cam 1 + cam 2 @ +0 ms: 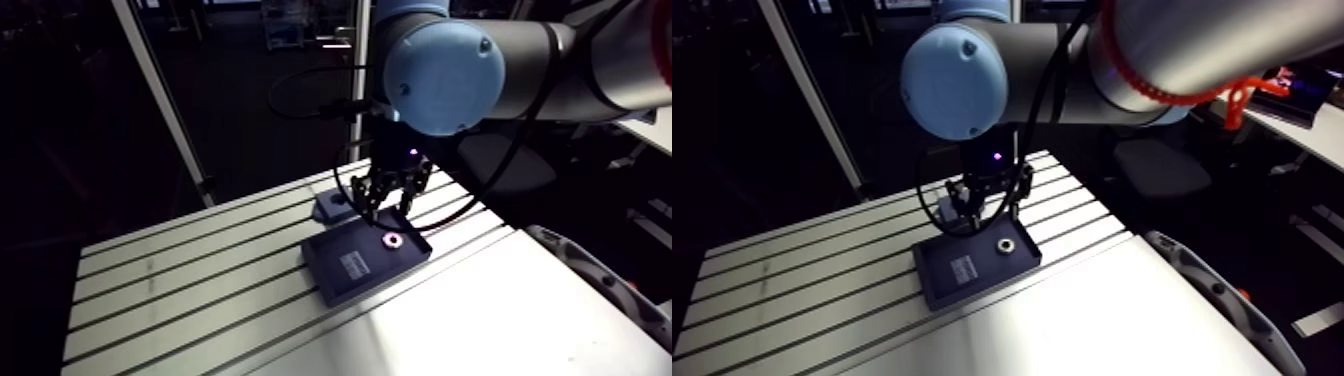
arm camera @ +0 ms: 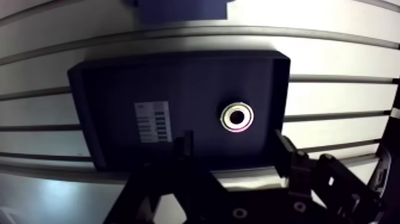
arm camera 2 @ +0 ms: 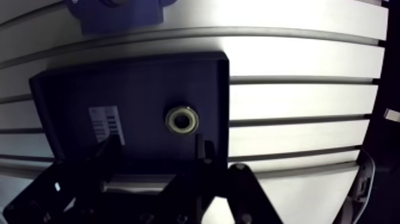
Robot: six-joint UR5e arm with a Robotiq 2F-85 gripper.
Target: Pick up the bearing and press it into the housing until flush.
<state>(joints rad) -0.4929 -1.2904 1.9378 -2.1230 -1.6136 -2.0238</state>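
The bearing [image 1: 392,240] looks almost as wide as the housing's dark hole [image 1: 337,199]. It will stick up until I press it down.
The bearing [image 2: 237,117], a small shiny ring, lies flat in a dark shallow tray [image 2: 119,89] beside a white barcode label [image 2: 153,121]. My gripper [image 2: 235,148] hovers above the tray's near edge, open, with nothing between its fingers [image 2: 186,143]. The bearing sits just ahead of the gap between them. The blue-grey housing [image 3: 116,15] rests on the table beyond the tray's far side. In the arm view the gripper [image 1: 387,200] hangs over the tray [image 1: 340,275], between the housing [image 1: 333,207] and the bearing [image 1: 392,240].
The tray and housing rest on the slotted aluminium table [image 1: 180,290]. A smooth white surface [image 1: 480,320] adjoins the table's near right side. Slotted table surface extends to the left of the tray.
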